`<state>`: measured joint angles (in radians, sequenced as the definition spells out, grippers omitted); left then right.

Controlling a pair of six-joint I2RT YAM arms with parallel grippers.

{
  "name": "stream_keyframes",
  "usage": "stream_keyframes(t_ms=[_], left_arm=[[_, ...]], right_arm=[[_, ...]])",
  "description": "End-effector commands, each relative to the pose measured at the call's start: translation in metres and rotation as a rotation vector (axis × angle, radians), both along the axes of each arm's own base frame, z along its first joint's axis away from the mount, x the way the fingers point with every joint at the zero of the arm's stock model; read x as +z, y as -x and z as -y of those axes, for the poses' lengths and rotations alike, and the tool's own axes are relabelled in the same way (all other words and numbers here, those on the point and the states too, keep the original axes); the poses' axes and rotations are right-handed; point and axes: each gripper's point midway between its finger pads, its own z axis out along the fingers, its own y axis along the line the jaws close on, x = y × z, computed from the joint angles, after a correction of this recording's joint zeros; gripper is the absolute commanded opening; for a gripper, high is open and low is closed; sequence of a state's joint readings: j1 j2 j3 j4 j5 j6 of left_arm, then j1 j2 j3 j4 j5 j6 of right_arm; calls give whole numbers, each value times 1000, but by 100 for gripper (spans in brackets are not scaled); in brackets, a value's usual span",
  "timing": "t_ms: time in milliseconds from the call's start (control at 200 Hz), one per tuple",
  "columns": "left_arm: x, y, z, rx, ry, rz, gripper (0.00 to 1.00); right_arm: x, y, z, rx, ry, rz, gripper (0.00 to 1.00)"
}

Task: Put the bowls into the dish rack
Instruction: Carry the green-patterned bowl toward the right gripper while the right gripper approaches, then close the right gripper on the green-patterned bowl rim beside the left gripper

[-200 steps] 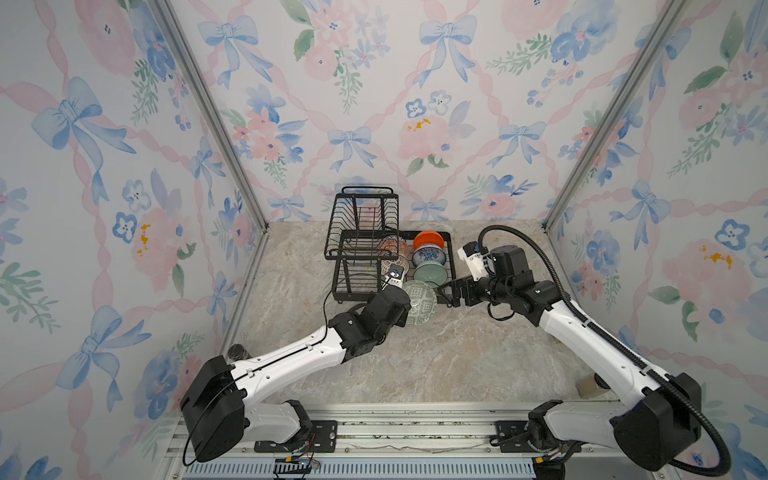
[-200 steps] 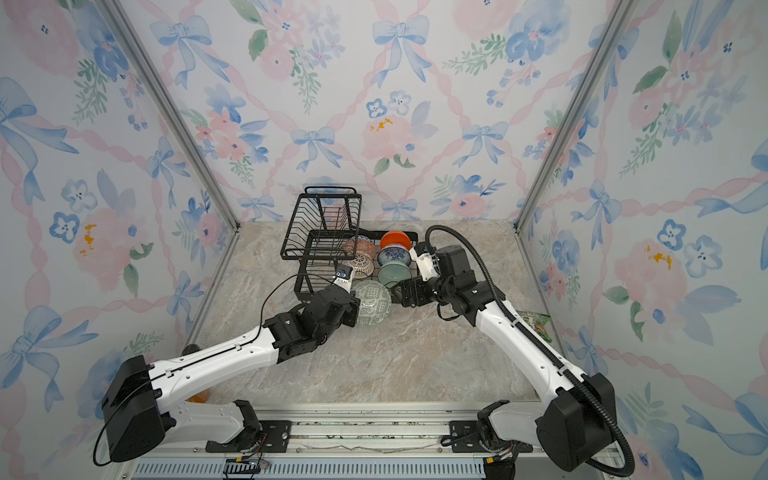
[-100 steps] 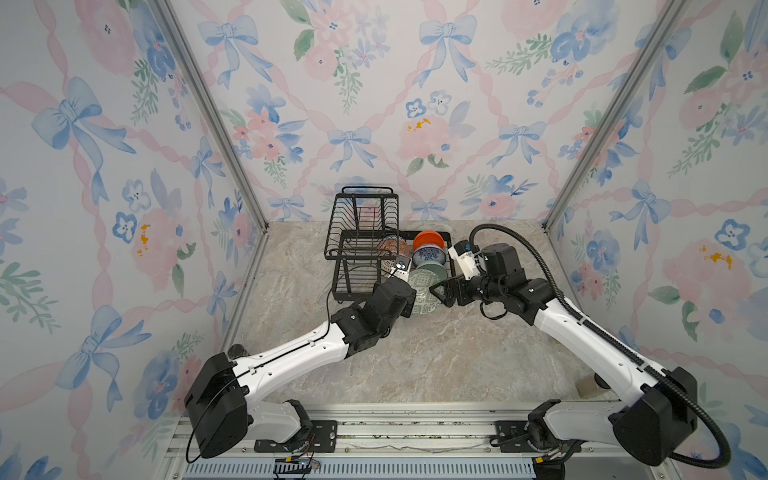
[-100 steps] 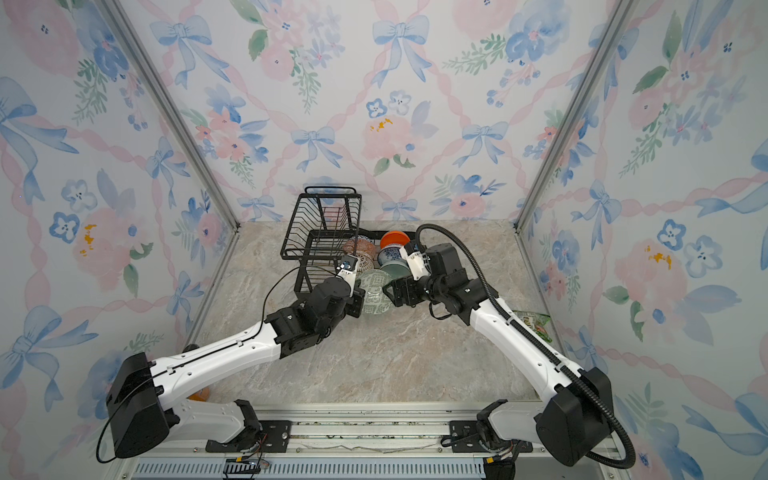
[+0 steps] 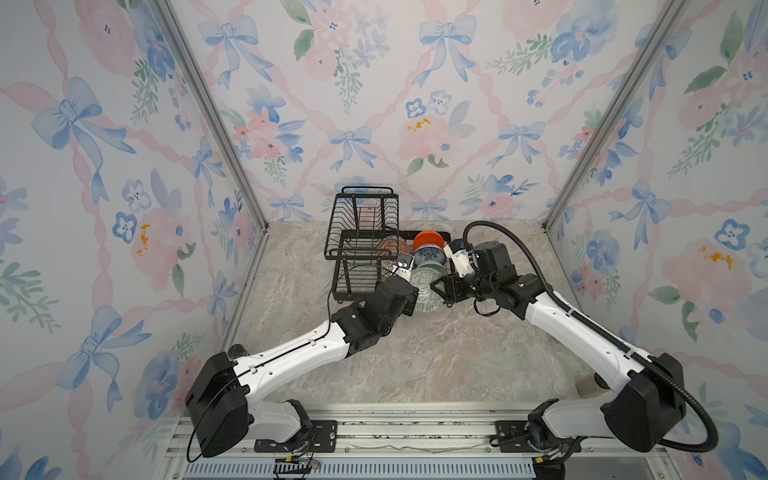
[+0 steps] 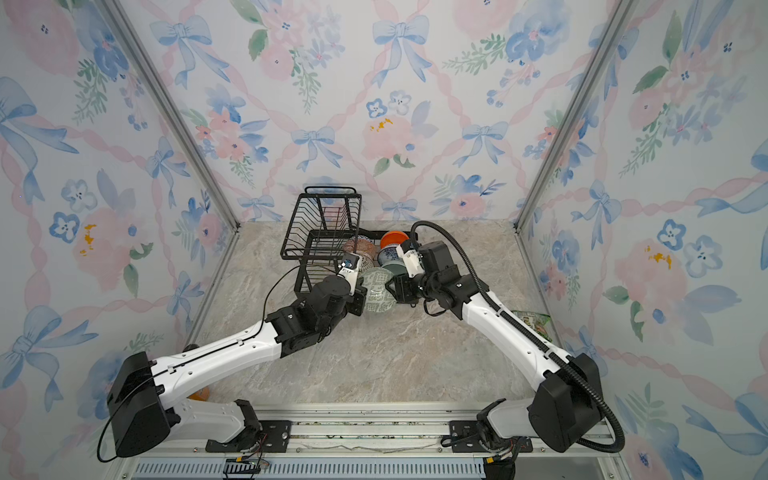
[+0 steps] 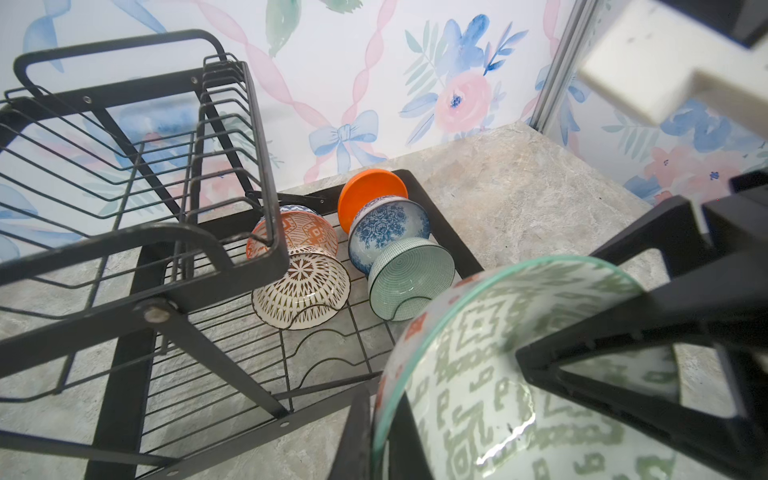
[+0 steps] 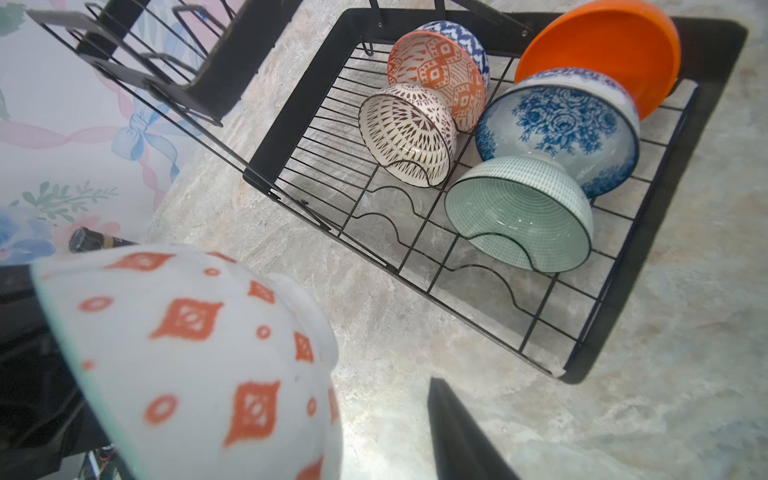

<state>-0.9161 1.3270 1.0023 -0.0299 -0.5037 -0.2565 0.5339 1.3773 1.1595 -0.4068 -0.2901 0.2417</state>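
The raised basket crowds my left gripper's side of the tray, so I should hand the geometric bowl to my right gripper at the bowl's far side.
The black wire dish rack stands at the back, its raised basket tier on the left. In its low tray several bowls lean on edge: orange, blue floral, pale mint, red-orange patterned and brown lattice. In front of the tray my left gripper is shut on the rim of the grey-green geometric bowl, holding it on edge above the table. My right gripper straddles the bowl's far wall. One finger stands clear of the bowl's outside; the other is hidden.
The two arms meet just in front of the tray's near rim. A crumpled green packet lies by the right wall. A small dark object sits by the left wall. Side walls stand close.
My left gripper has carried the geometric bowl up and back toward the rack. The right gripper has moved left onto the bowl, and its jaws have narrowed.
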Motion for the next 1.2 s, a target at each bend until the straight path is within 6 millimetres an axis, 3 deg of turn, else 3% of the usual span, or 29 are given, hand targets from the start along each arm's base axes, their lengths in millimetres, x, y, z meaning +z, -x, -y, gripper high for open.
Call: stream_keyframes(t_ms=[0,155,360,570,830,1195], left_arm=[[24,-4,8,-14,67,52,0],[23,-1,10,-30,82,49,0],[12,8,14,-70,102,16,0],[0,16,12,-95,101,-13,0],[-4,19,9,-98,100,-23,10],[-4,22,5,-97,92,-28,65]], right_arm=[[13,-5,-5,-13,-18,29,45],[15,-5,-4,-18,-18,35,32],[19,-3,-2,-29,-17,52,0],[14,1,1,-35,2,58,0],[13,-1,0,-31,10,70,0],[9,1,0,-24,36,78,0]])
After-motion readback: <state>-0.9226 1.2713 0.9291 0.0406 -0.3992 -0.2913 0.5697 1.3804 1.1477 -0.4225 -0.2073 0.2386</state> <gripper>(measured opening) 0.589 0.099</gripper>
